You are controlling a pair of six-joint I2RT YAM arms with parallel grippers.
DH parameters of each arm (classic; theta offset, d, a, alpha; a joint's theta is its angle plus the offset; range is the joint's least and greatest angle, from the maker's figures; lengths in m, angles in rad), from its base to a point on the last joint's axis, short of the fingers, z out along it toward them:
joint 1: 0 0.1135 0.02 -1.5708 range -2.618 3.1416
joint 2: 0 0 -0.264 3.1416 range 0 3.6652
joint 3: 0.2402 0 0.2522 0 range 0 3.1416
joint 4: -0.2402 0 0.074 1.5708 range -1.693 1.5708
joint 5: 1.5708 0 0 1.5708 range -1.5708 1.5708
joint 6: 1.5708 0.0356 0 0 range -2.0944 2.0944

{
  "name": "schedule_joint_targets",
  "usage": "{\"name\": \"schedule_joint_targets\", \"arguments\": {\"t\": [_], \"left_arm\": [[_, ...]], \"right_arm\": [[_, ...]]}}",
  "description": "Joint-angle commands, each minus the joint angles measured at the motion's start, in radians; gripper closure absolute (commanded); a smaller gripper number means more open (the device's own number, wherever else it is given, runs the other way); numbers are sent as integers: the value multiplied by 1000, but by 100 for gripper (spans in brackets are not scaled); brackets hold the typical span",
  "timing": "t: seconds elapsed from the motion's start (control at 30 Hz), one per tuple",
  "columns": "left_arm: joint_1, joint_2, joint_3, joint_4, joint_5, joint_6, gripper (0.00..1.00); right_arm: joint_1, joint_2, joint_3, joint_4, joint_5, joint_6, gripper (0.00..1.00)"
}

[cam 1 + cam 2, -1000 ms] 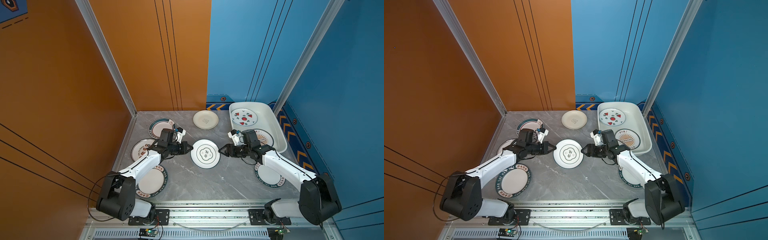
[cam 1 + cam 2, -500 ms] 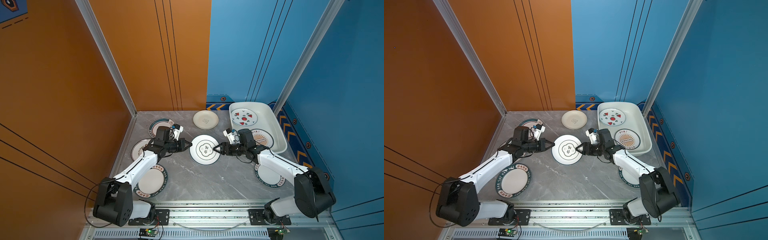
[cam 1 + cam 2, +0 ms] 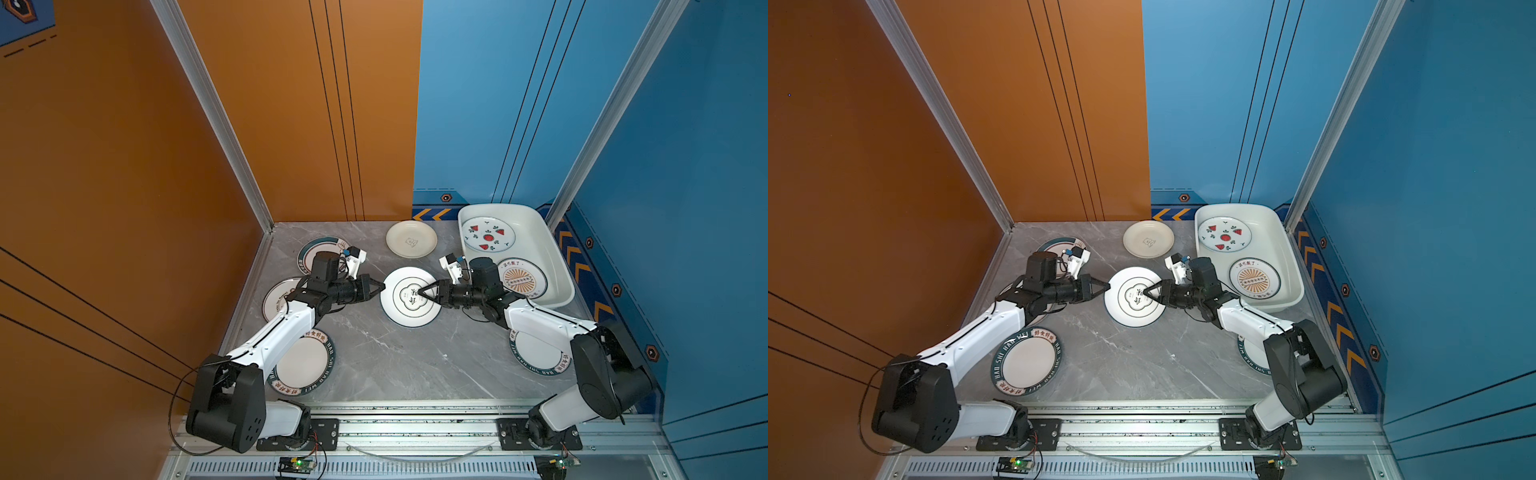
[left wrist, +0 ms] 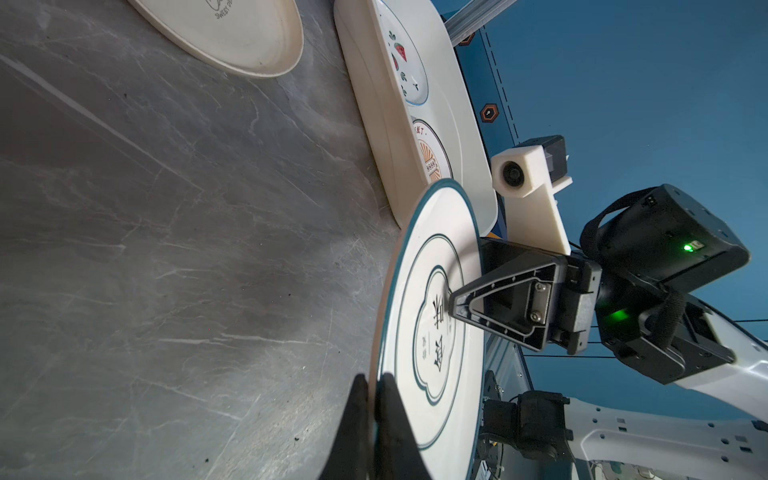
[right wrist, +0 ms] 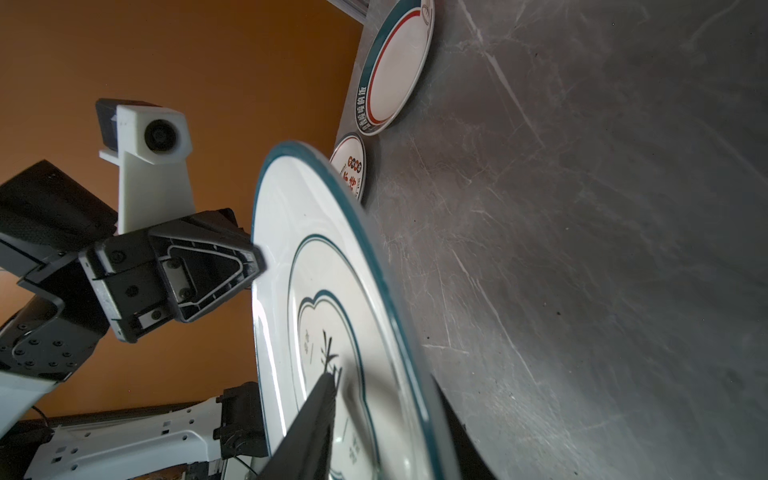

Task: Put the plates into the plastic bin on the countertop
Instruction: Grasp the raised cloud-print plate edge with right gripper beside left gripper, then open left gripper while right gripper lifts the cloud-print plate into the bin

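Note:
Next, my right gripper takes the white plate and lowers it onto the sunburst plate (image 3: 523,279), because my left gripper is holding the white plate's rim (image 3: 384,299) far from the plastic bin.
A white plate (image 3: 409,309) (image 3: 1133,311) with a dark green rim and a flower outline hangs tilted just above the countertop (image 3: 395,357). My left gripper (image 3: 380,287) (image 4: 372,380) is shut on its left rim. My right gripper (image 3: 419,292) (image 5: 380,378) reaches in from the right, with one finger on the plate's face (image 4: 432,266) near the middle and the other beneath it. The plastic bin (image 3: 536,237) (image 3: 1273,232) stands at the back right. It holds a watermelon plate (image 3: 488,235) and a sunburst plate (image 3: 521,278).
A cream plate (image 3: 411,240) lies at the back centre. Green-rimmed plates lie at front left (image 3: 305,363), front right (image 3: 536,353) and back left (image 3: 320,249), and another plate (image 3: 278,295) sits under the left arm. Orange and blue walls close in the sides and back.
My right gripper has moved left, from beside the plate to over its middle, and its jaws have narrowed round it. The left gripper has kept its grip on the rim.

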Motion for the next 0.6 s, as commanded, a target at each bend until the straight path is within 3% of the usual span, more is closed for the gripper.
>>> {"name": "schedule_joint_targets", "arguments": {"t": [0.0, 0.27, 0.4, 0.57], "left_arm": [[-3, 7, 29, 36, 26, -8, 100], [-6, 21, 38, 18, 4, 12, 100], [-8, 22, 44, 3, -9, 23, 83], [-9, 12, 50, -32, -29, 47, 47]], "right_arm": [[7, 19, -6, 114, -37, 79, 74], [6, 26, 35, 86, -53, 94, 100], [-4, 17, 73, 0, -43, 55, 100], [-54, -36, 185, -298, 26, -110, 100]]}}
